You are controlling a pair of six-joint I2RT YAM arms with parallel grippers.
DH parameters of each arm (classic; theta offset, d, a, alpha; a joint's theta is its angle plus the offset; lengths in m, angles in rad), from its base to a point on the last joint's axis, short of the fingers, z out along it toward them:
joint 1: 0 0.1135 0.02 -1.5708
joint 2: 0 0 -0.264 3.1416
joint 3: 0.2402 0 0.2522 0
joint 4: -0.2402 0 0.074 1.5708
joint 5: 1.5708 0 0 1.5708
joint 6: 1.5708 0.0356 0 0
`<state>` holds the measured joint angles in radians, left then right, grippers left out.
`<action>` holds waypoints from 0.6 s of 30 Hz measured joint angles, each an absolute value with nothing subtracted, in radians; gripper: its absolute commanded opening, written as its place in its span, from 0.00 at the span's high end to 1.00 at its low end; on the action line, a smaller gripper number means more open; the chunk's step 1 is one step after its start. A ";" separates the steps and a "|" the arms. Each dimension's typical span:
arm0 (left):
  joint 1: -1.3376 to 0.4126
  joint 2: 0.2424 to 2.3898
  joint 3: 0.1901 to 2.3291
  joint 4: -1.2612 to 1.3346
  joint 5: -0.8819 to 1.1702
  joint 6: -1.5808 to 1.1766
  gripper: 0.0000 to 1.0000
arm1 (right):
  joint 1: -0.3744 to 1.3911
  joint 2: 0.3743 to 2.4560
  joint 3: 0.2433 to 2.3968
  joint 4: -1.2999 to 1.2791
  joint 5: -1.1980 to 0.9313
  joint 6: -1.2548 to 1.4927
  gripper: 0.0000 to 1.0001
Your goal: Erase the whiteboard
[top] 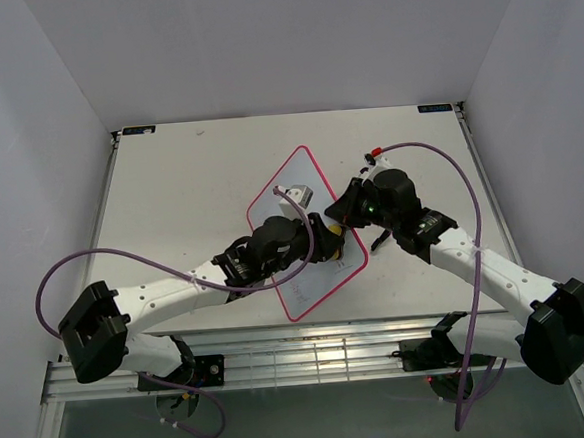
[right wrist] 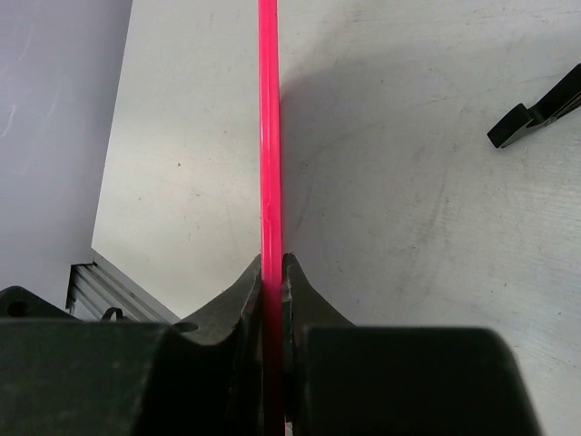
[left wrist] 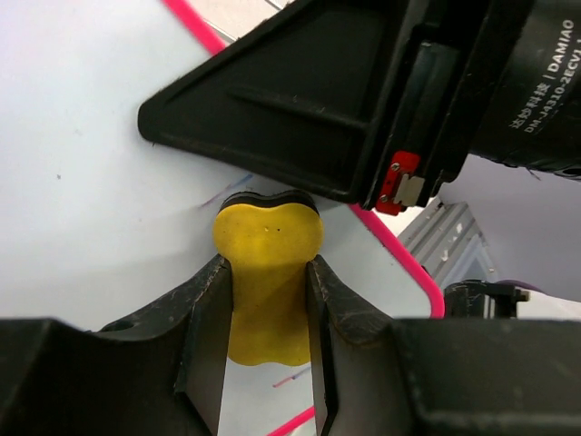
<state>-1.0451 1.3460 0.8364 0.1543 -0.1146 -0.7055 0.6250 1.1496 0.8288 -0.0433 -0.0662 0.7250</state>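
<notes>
The eraser [left wrist: 270, 222] is right up against my right gripper at the frame, so next my left gripper pushes the eraser back toward the whiteboard's middle [left wrist: 54, 227] with a sweep.
The whiteboard [top: 291, 177], white with a thin pink-red frame, is held up at a tilt over the middle of the table by my right gripper. My left gripper [top: 326, 242] is over its right part, shut on a yellow peanut-shaped eraser [top: 336, 238]. In the left wrist view the gripper [left wrist: 266, 265] pinches the eraser [left wrist: 268, 232] at its waist, and the eraser rests on the board [left wrist: 91, 182]. Short faint strokes [left wrist: 292, 377] remain beside it. My right gripper [top: 347, 207] is shut on the board's right frame edge, seen edge-on in the right wrist view [right wrist: 269, 136] between its closed fingers [right wrist: 271, 265].
The right gripper's black body [left wrist: 300, 109] hangs just beyond the eraser. A small black piece [right wrist: 536, 111] lies on the table right of the board. The table's near edge with its metal rail [top: 341, 351] is close behind both arms. White walls enclose the table.
</notes>
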 measured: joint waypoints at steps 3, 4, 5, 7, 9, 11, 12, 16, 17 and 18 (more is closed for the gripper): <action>-1.049 1.351 0.847 0.154 -0.132 -0.654 0.99 | 0.625 1.153 0.829 -0.041 -0.078 0.726 0.92; -1.052 1.351 0.849 0.152 -0.145 -0.641 0.99 | 0.625 1.153 0.829 -0.041 -0.079 0.726 0.92; -1.051 1.351 0.851 0.150 -0.155 -0.631 0.99 | 0.625 1.153 0.829 -0.041 -0.080 0.726 0.92; -1.048 1.351 0.851 0.149 -0.165 -0.620 1.00 | 0.626 1.153 0.828 -0.039 -0.082 0.726 0.92; -1.035 1.351 0.850 0.155 -0.165 -0.623 1.00 | 0.628 1.153 0.828 -0.036 -0.085 0.730 0.92; -1.009 1.351 0.840 0.162 -0.147 -0.631 1.00 | 0.630 1.153 0.828 -0.033 -0.084 0.734 0.92; -0.998 1.350 0.829 0.173 -0.142 -0.638 1.00 | 0.630 1.153 0.828 -0.033 -0.084 0.735 0.92; -0.937 1.359 0.784 0.216 -0.123 -0.681 1.00 | 0.630 1.151 0.826 -0.035 -0.078 0.735 0.92; -0.928 1.364 0.778 0.226 -0.116 -0.690 1.00 | 0.630 1.150 0.823 -0.035 -0.074 0.735 0.92; -0.921 1.370 0.773 0.235 -0.112 -0.698 1.00 | 0.630 1.149 0.822 -0.035 -0.069 0.737 0.92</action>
<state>-0.9207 1.3705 0.7734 0.2352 -0.1120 -0.6975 0.6296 1.1492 0.8215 -0.0349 -0.0689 0.7368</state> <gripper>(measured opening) 0.436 0.122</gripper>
